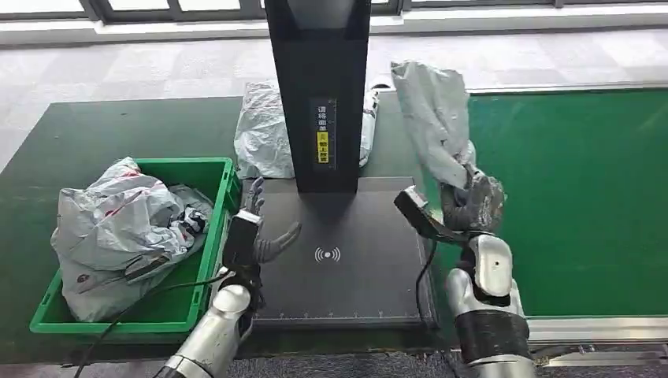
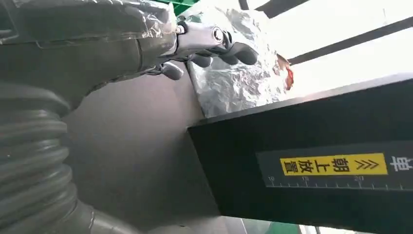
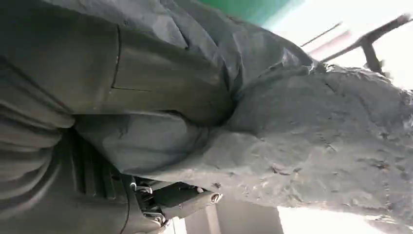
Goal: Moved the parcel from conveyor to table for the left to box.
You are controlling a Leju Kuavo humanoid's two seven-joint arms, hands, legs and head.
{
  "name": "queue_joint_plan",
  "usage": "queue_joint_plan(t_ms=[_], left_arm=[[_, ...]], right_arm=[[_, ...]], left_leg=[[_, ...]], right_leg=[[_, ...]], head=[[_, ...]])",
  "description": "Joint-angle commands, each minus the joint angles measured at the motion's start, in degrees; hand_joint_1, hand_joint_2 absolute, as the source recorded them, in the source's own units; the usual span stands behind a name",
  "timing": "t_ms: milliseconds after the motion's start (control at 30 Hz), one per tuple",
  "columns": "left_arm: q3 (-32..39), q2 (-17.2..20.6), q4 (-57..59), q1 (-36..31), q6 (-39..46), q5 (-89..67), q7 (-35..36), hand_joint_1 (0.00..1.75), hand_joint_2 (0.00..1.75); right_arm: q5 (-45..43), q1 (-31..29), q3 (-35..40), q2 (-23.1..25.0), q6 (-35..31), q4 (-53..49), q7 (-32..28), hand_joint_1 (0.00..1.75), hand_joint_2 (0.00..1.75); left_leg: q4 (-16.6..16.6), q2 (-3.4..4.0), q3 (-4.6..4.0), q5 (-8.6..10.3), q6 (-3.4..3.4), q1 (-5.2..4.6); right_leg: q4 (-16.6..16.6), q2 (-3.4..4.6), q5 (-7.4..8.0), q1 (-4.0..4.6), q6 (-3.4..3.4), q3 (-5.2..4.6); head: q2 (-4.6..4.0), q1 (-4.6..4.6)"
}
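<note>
The grey plastic parcel (image 1: 433, 114) will sit high and stick out over the green box's rim when I lower it, because bagged parcels already bulge (image 1: 83, 232) over the box's rim.
My right hand (image 1: 471, 206) grips a grey plastic parcel (image 1: 436, 118) by its lower end and holds it upright over the seam between the dark scanner pad (image 1: 346, 268) and the green conveyor (image 1: 575, 197). Close up, the crinkled parcel (image 3: 311, 131) presses against the right hand (image 3: 160, 97). My left hand (image 1: 260, 232) hovers over the pad's left edge, fingers spread, holding nothing. Another grey parcel (image 1: 264, 130) lies on the table behind the black post (image 1: 319, 94), beyond the left hand's fingers (image 2: 214, 41) as the crumpled parcel (image 2: 238, 73).
A green box (image 1: 201, 252) at the left holds several grey bagged parcels (image 1: 118, 224). The black post's yellow label (image 2: 333, 165) faces me. The conveyor's near metal edge (image 1: 599, 323) runs at the lower right.
</note>
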Motion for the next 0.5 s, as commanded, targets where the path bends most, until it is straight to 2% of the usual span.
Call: queue_joint_plan(t_ms=[33, 67, 200, 500], left_arm=[[-1.6, 1.7, 6.4, -5.2, 1.0, -2.3, -1.2, 0.00, 1.75], [-2.1, 1.6, 7.3, -5.9, 0.7, -2.0, -1.5, 0.00, 1.75], [-4.0, 1.0, 9.5, -7.9, 1.2, -1.1, -2.2, 0.00, 1.75], [-4.4, 1.2, 9.4, -7.7, 1.3, -0.6, -2.2, 0.00, 1.75]], right_arm=[[-13.2, 0.9, 26.6, -2.5, 17.2, 7.1, -1.1, 1.75, 1.75], [-16.5, 0.6, 28.0, -3.3, 20.1, 9.2, -1.1, 1.75, 1.75], [-20.1, -1.4, 36.1, -6.9, 22.8, 16.1, -2.4, 1.71, 1.75], [-21.5, -1.8, 37.1, -7.5, 22.8, 15.3, -1.8, 1.71, 1.75]], left_leg=[[-0.1, -0.05, 0.22, -0.02, -0.04, 0.12], [-0.1, -0.03, 0.14, 0.00, -0.03, 0.08], [-0.2, -0.09, 0.31, 0.03, 0.00, 0.20], [-0.1, -0.16, 0.21, 0.02, -0.01, 0.15]], right_leg=[[-0.1, 0.18, -0.01, 0.13, -0.08, 0.22], [-0.1, 0.09, 0.00, 0.11, -0.06, 0.15], [-0.2, 0.17, 0.02, 0.11, -0.05, 0.34], [-0.2, 0.06, 0.02, 0.02, -0.05, 0.26]], head=[[-0.02, 0.02], [0.00, 0.00], [0.00, 0.00], [-0.02, 0.02]])
